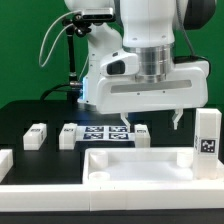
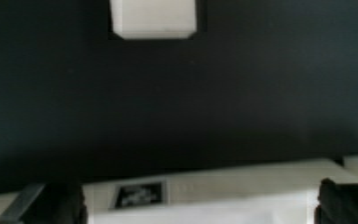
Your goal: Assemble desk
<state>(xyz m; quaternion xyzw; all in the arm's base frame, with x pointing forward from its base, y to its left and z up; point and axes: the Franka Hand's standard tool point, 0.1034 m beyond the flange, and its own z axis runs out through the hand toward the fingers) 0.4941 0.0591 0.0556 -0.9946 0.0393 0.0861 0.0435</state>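
Observation:
I can see a round socket (image 1: 98, 160) in the slab's corner, so I expect the leg post (image 1: 142, 136) to show a narrow peg at its end when I lift it.
The desk slab (image 1: 135, 168), white with a raised rim and recessed middle, lies on the black table in front of the arm. My gripper (image 1: 150, 122) hangs just above its far edge, open, with nothing between the fingers. In the wrist view the slab's edge (image 2: 247, 185) with a small tag (image 2: 144, 192) lies between my gripper's (image 2: 202, 208) dark fingertips (image 2: 51, 205). One white leg post (image 1: 207, 141) stands upright at the exterior view's right. Three others lie flat (image 1: 35, 137), (image 1: 142, 133). The wrist view shows one post (image 2: 155, 18) farther off.
The marker board (image 1: 98, 135) lies flat behind the slab, between two of the lying posts. Low white border rails run along the table's front (image 1: 100, 205) and the exterior view's left (image 1: 6, 160). Cables and a stand (image 1: 75, 50) rise behind the arm.

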